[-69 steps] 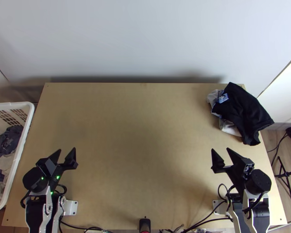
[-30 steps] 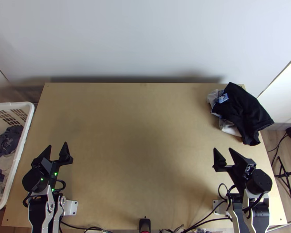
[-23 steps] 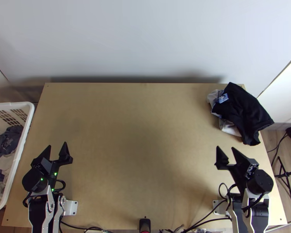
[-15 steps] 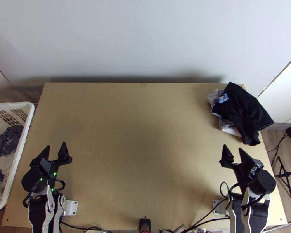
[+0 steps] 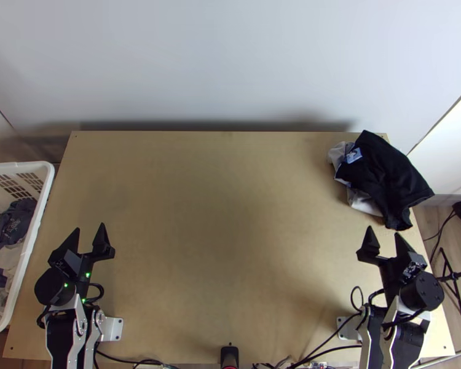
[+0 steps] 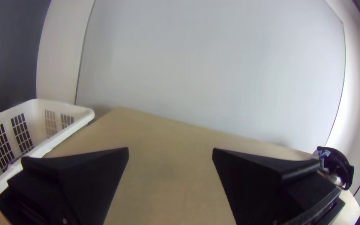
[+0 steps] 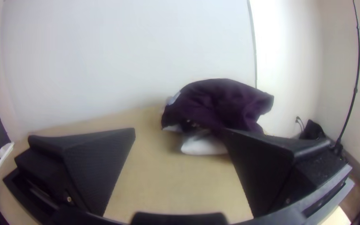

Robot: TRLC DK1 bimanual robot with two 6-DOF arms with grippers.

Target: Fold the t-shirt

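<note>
My gripper will lift one end of the pale cloth (image 5: 8, 258), which lies in loose crumples inside the white basket and will stretch into a long, limp drape.
In the top view my left gripper (image 5: 90, 236) stands open over the table's near left part, nothing between its fingers. My right gripper (image 5: 385, 236) is open at the near right, just short of a bunched pile: a black cloth (image 5: 387, 178) lying over white cloth (image 5: 364, 202), with a light blue patch at its left. Which piece is the t-shirt I cannot tell. The left wrist view shows the left gripper (image 6: 170, 152) with fingers wide apart, the black cloth (image 6: 337, 164) far off. In the right wrist view, beyond the spread right gripper (image 7: 181, 131), lies the black cloth (image 7: 217, 102), looking purplish.
A white basket (image 5: 45, 200) holding grey and pale clothes stands off the table's left edge. The wooden table (image 5: 218, 215) is bare across its middle. Cables (image 5: 329, 347) run along the near edge, and a black stand (image 5: 453, 277) is on the floor at right.
My right gripper has moved to the right, its fingers still apart. The left gripper shifted slightly left and up the picture at first and has since stayed nearly still. The cloth pile lies unchanged.
</note>
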